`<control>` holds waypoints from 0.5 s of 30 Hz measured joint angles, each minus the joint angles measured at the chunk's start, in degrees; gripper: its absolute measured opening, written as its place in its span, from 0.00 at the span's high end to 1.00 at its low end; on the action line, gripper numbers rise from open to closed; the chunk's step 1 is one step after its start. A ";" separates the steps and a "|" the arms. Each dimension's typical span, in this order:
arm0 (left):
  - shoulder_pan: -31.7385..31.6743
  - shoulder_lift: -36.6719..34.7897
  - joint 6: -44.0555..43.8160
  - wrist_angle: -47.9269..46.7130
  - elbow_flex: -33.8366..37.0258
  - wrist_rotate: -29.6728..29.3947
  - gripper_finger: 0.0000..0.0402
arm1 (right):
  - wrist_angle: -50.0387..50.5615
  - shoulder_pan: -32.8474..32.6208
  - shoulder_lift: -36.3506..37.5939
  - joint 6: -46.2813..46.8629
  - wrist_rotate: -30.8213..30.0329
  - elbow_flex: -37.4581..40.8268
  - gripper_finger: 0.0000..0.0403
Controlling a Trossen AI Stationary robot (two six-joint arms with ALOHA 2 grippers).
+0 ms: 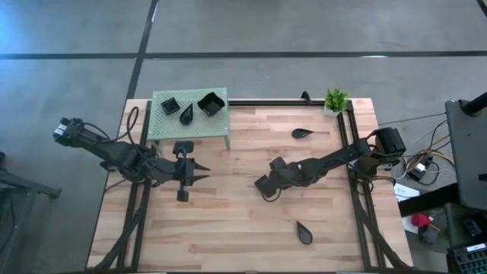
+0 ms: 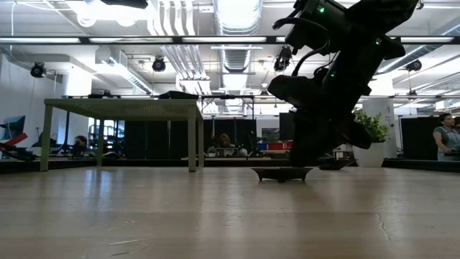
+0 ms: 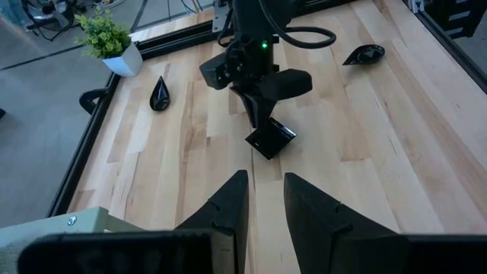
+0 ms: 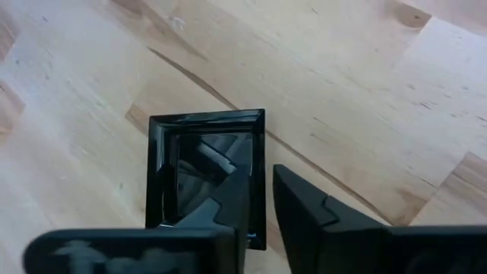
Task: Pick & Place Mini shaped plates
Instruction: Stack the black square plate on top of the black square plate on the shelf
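Next, I lift the square plate's rim (image 4: 258, 141) with my right gripper and pass the plate over, because the green stand (image 1: 196, 130) is on my left gripper's side, across from my right arm.
A black square mini plate (image 4: 199, 164) lies on the wooden table near its middle, also seen in the left wrist view (image 3: 271, 140) and the low view (image 2: 282, 173). My right gripper (image 4: 260, 170) slants down over it, slightly open, astride one rim. Three more mini plates rest on the green stand (image 1: 190, 131) at the far left: two square (image 1: 169, 105) (image 1: 212, 104) and one leaf-shaped (image 1: 186, 115). My left gripper (image 1: 202, 174) hangs open in front of the stand, with nothing between its fingers. My right gripper has one finger (image 4: 237, 199) inside the square plate and the other (image 4: 304, 209) outside it, astride one side rim (image 4: 259, 137), slanting down from above. The plate lies flat on the table. Whether the fingers touch the rim, I cannot tell.
Two leaf-shaped plates lie loose on the table, one at the far right (image 1: 301, 134) and one near the front edge (image 1: 304, 233). A small potted plant (image 1: 335, 100) stands at the far right corner. A black rail (image 1: 266, 101) runs along the far edge.
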State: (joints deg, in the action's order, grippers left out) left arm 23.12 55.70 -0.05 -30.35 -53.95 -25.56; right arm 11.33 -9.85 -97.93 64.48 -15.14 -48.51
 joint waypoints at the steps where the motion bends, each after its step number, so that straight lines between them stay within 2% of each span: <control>1: 0.00 0.00 0.02 0.00 0.00 0.00 0.80 | 0.00 0.00 -0.02 -0.15 -0.08 0.00 0.83; 8: 0.00 0.00 0.02 -0.01 0.00 0.00 0.80 | -0.23 0.02 -0.54 0.08 -1.02 0.04 0.78; 15: 0.00 -0.02 0.02 -0.04 0.00 0.08 0.80 | -0.90 0.00 -2.37 1.19 -1.15 0.11 0.79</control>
State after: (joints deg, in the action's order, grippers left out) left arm 23.12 55.68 -0.03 -30.39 -53.95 -25.48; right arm 10.43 -9.85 -100.31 65.68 -16.29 -48.40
